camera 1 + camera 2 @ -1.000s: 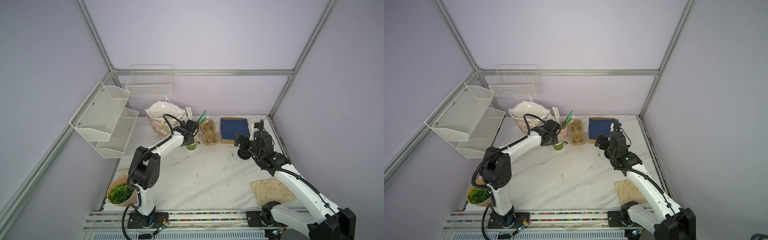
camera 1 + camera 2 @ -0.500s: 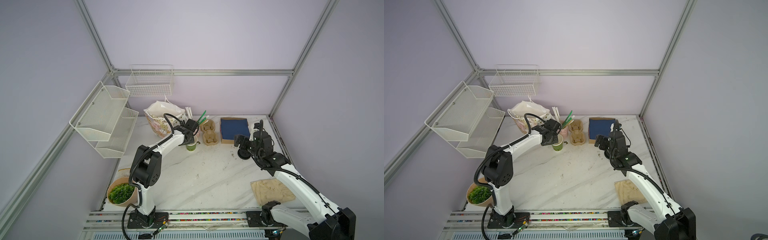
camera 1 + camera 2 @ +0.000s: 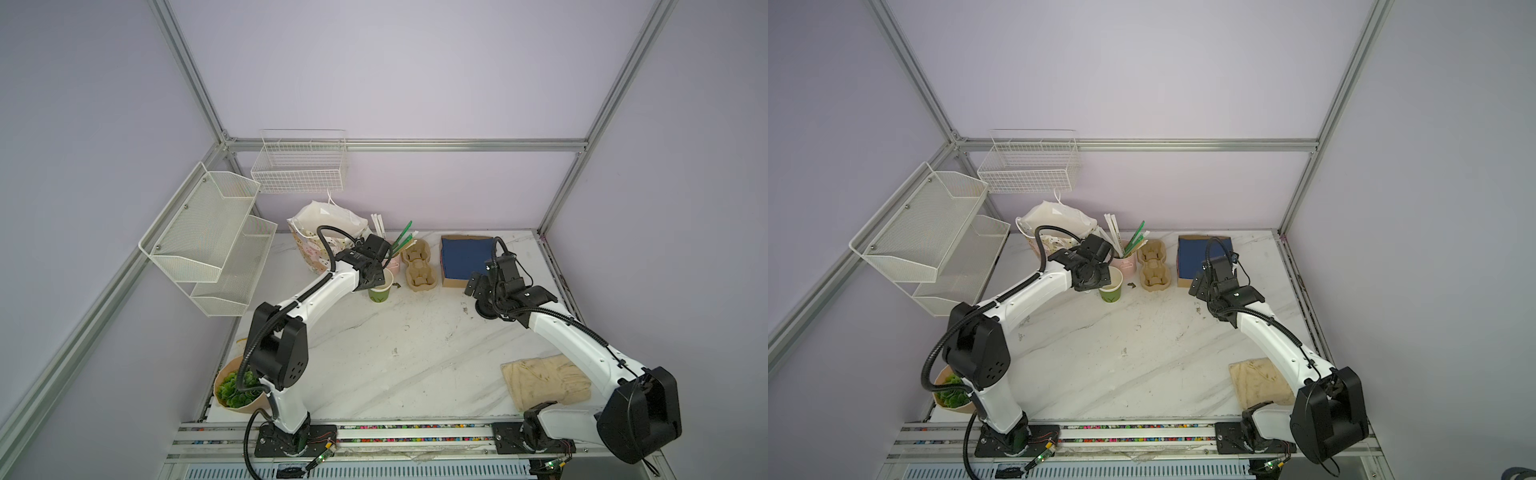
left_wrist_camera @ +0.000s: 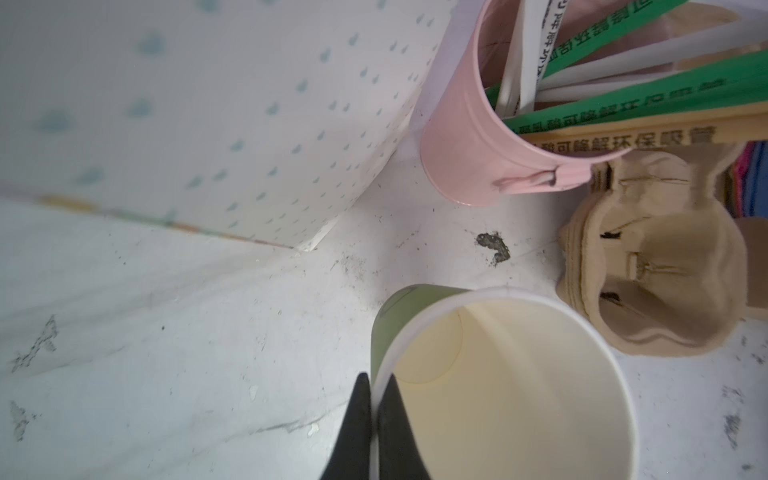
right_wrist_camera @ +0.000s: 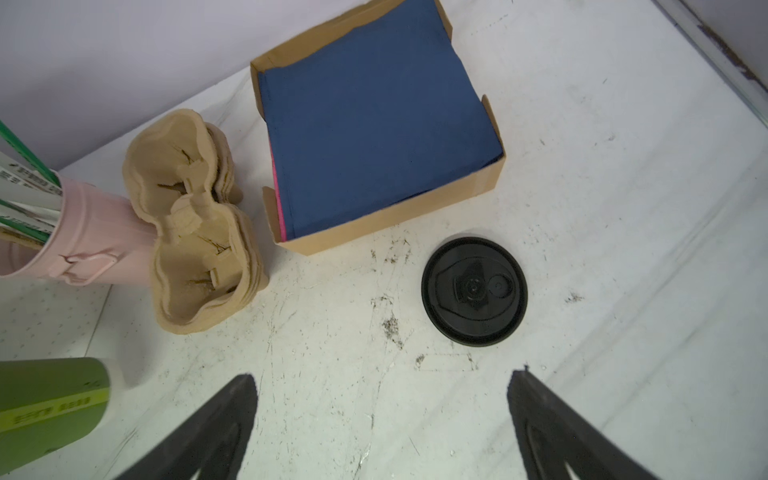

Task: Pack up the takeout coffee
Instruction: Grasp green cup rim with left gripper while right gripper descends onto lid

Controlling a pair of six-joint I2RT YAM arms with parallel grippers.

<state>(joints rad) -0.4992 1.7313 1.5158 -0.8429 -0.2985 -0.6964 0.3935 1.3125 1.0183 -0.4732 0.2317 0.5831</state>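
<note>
The black lid (image 5: pixel 474 291) lies flat and clear of the napkin box, so the robot's right gripper keeps lowering its open fingers around the lid's rim (image 5: pixel 521 305) and closes there.
The takeout coffee (image 3: pixel 380 291) (image 3: pixel 1111 291) is an olive-green paper cup with a white rim, standing on the marble table just in front of the pink mug. My left gripper (image 4: pixel 376 380) (image 3: pixel 374 279) is shut on the cup's rim, one finger (image 4: pixel 357 415) outside the wall and the other inside. The cup's pale inside (image 4: pixel 498 382) looks empty. My right gripper (image 5: pixel 382 374) (image 3: pixel 478 289) hangs open over bare table at the right. A black lid (image 5: pixel 473 291) lies flat just beyond its fingertips. The cup's green side (image 5: pixel 50 403) shows at the edge of the right wrist view.
A pink mug (image 3: pixel 392 261) (image 4: pixel 478 137) of straws and a tan pulp cup tray (image 3: pixel 419 266) (image 5: pixel 195 232) stand behind the cup. A dotted paper bag (image 3: pixel 320 241) is at its left. A box of blue napkins (image 3: pixel 465 257), a tan cloth (image 3: pixel 544 382) and a potted plant (image 3: pixel 237 386) are also there.
My left gripper's jaws have closed onto the cup's rim. The cup has moved slightly left with the gripper. The right arm has moved down.
</note>
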